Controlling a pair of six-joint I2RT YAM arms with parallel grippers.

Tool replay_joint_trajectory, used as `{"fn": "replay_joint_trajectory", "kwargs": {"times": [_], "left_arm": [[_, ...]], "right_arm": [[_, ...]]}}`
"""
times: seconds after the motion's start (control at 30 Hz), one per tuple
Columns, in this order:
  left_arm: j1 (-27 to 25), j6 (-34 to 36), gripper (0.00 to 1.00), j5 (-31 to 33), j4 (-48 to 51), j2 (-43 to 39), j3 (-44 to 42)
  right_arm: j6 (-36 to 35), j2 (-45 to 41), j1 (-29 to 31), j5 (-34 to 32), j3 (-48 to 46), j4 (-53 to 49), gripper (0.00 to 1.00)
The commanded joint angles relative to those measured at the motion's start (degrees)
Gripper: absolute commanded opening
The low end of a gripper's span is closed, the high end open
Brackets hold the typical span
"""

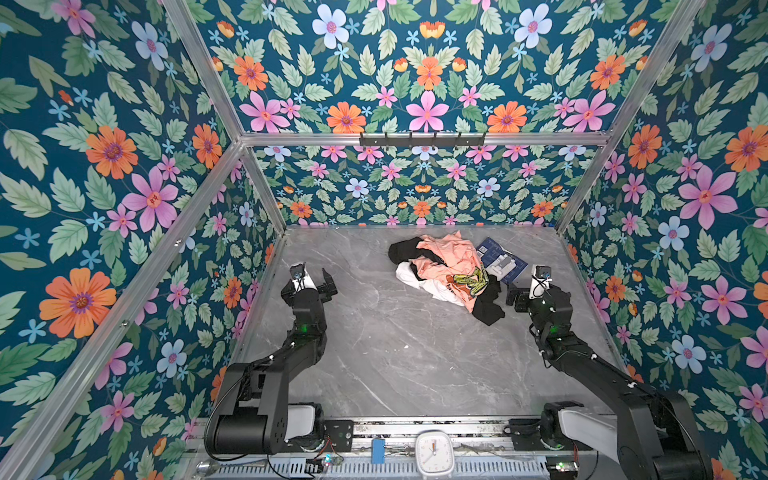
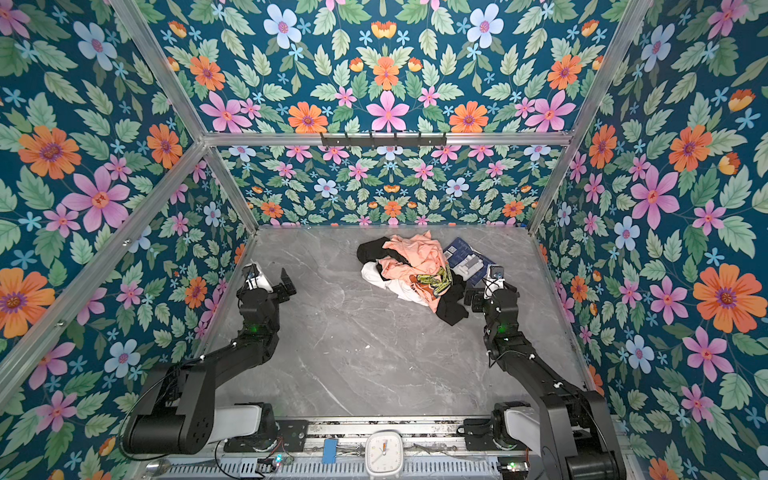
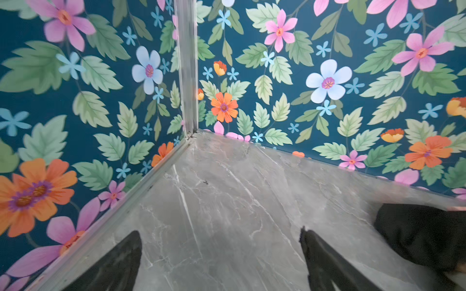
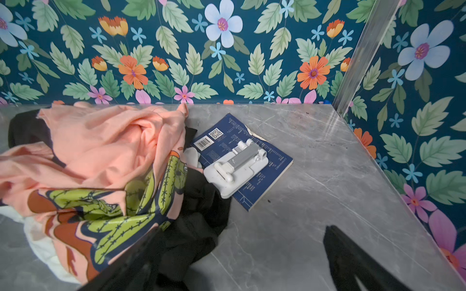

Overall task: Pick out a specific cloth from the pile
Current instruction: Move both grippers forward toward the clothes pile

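My left gripper should keep moving across clear table (image 1: 361, 274) until my fingers grip the white cloth's edge (image 1: 406, 275), which pokes out of the pile toward that gripper.
The pile (image 1: 449, 272) lies at the back of the grey marble table, right of centre. On top is a peach-orange shirt (image 1: 451, 253) with a green-yellow print. The white cloth (image 1: 404, 275) (image 2: 370, 274) pokes out from under the pile's left and near side and is mostly covered; a strip of the cloth (image 4: 45, 249) also shows in the right wrist view. Black garments (image 1: 488, 307) (image 4: 196, 219) lie under and around it. My right gripper (image 1: 513, 297) (image 4: 242, 228) is open beside the pile's right edge. My left gripper (image 1: 322, 282) (image 3: 219, 231) is open over bare table, well left of the pile.
A dark blue book (image 1: 490, 249) (image 4: 227, 136) carrying a white block (image 4: 237, 166) lies just right of the pile, near the back right corner. Flowered walls with metal frame posts (image 3: 186, 65) enclose the table. A white clock (image 1: 434, 453) sits on the front rail.
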State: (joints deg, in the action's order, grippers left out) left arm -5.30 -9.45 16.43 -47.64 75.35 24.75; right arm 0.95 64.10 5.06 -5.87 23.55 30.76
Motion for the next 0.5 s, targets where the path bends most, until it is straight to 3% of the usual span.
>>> {"fn": "replay_joint_trajectory", "kwargs": {"times": [0.0, 0.2, 0.27, 0.47], "left_arm": [[-0.32, -5.65, 1.00, -3.60, 9.07, 0.21, 3.63], [-1.31, -10.50, 1.00, -10.02, 23.53, 4.27, 13.43], [-2.33, -10.85, 1.00, -14.19, 24.25, 5.84, 15.25], [-9.86, -10.11, 1.00, -14.43, 24.14, 7.57, 17.76]], "right_arm": [[4.90, -1.59, 0.12, 3.50, 2.21, -5.13, 0.99], [14.76, -1.32, 0.13, 9.05, 4.77, -9.27, 0.99], [18.34, -0.49, 0.31, 11.09, 5.87, -10.57, 0.99], [20.94, 3.02, 4.24, 13.96, 7.98, -13.23, 0.99]]}}
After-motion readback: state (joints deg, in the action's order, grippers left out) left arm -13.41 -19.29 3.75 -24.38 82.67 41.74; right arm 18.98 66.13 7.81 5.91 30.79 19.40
